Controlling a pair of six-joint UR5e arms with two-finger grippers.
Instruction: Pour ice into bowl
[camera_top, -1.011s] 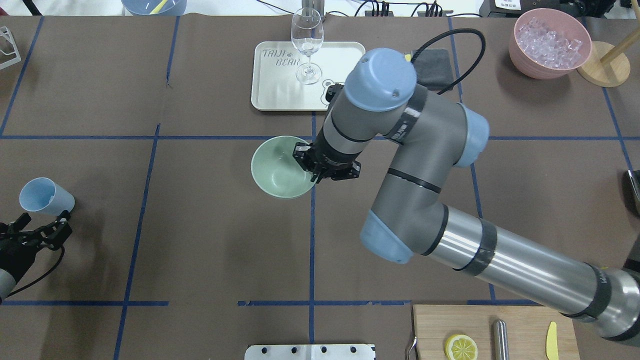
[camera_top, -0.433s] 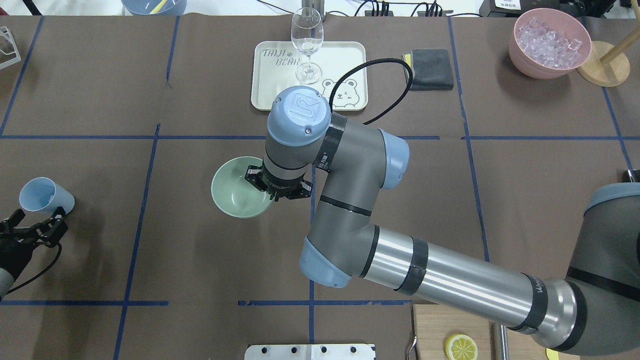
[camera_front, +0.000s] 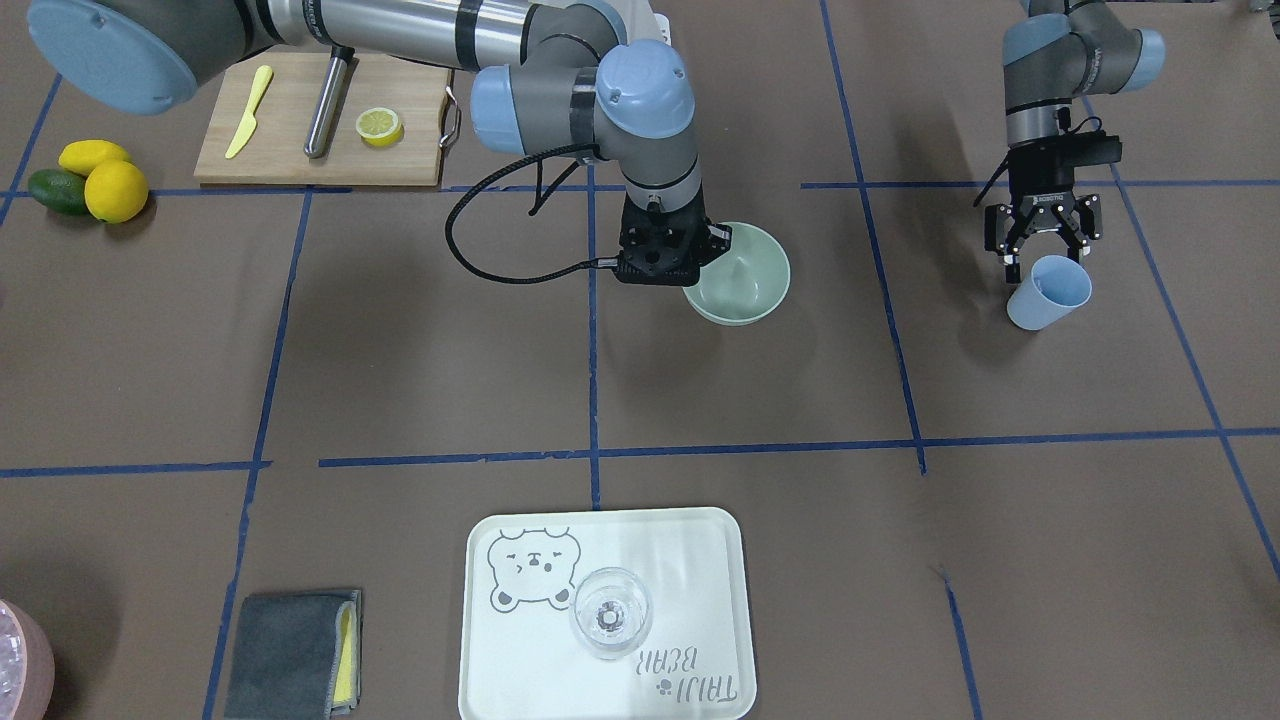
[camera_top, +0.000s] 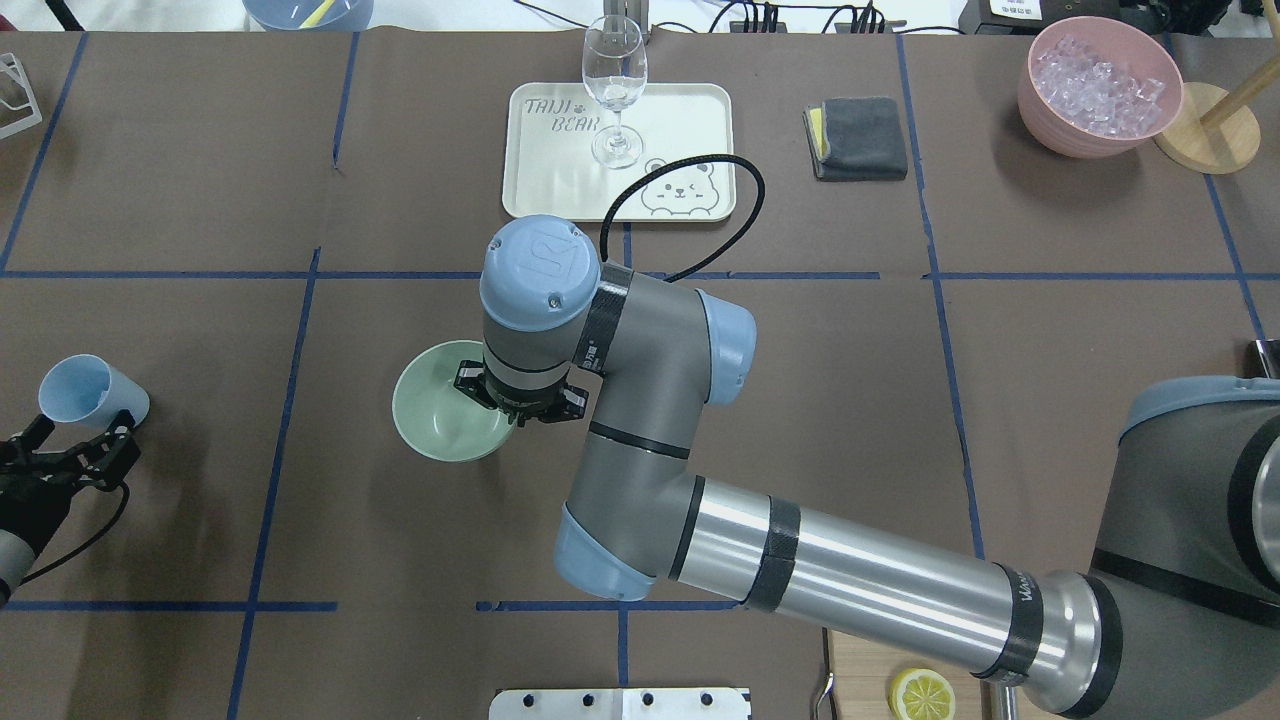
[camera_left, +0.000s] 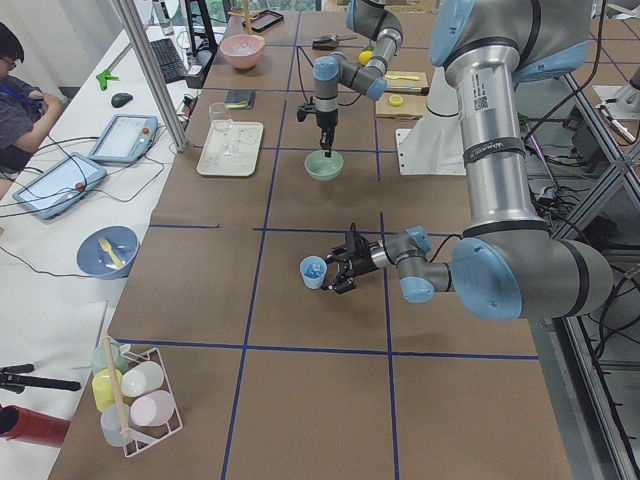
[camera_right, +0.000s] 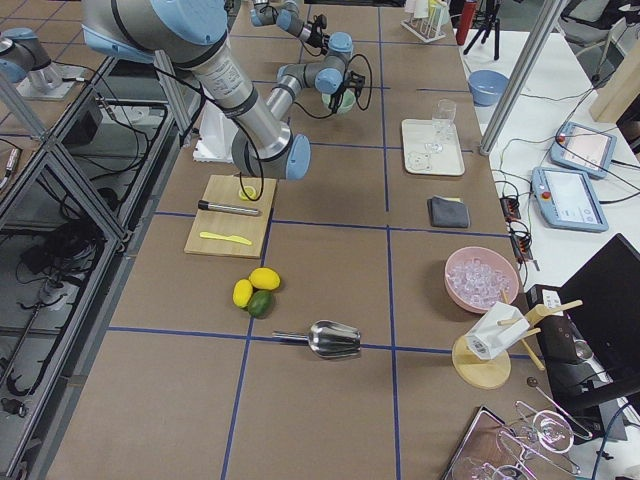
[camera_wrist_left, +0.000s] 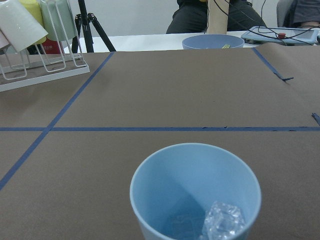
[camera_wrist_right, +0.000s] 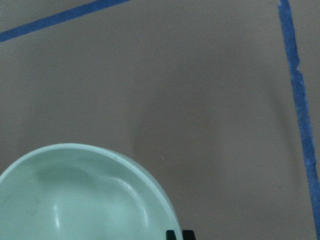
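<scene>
Clear ice cubes (camera_wrist_left: 223, 220) are sitting loose in the wide blue cup (camera_wrist_left: 192, 200), so the ice cubes will fall out and pile up in the bowl when I pour.
The pale sage-green bowl (camera_top: 432, 412) stands left of the table's middle and also shows in the front view (camera_front: 748, 280) and the right wrist view (camera_wrist_right: 85, 200). It looks empty. My right gripper (camera_top: 508, 400) is shut on the bowl's rim nearest the arm (camera_front: 703, 262). The blue cup (camera_top: 88, 392) stands upright at the far left. It holds a few clear ice cubes (camera_wrist_left: 223, 221). My left gripper (camera_top: 80, 440) is open just in front of the cup (camera_front: 1048, 292), not holding it.
A white tray (camera_top: 680, 120) with a wine glass (camera_top: 614, 90) sits at the back centre. Further right are a grey cloth (camera_top: 858, 138) and a pink container of ice (camera_top: 1100, 85). A cutting board (camera_front: 290, 140) with a lemon half lies near the robot's right.
My right arm has dragged the green bowl leftward and towards the robot. My left gripper has moved a little closer to the blue cup.
</scene>
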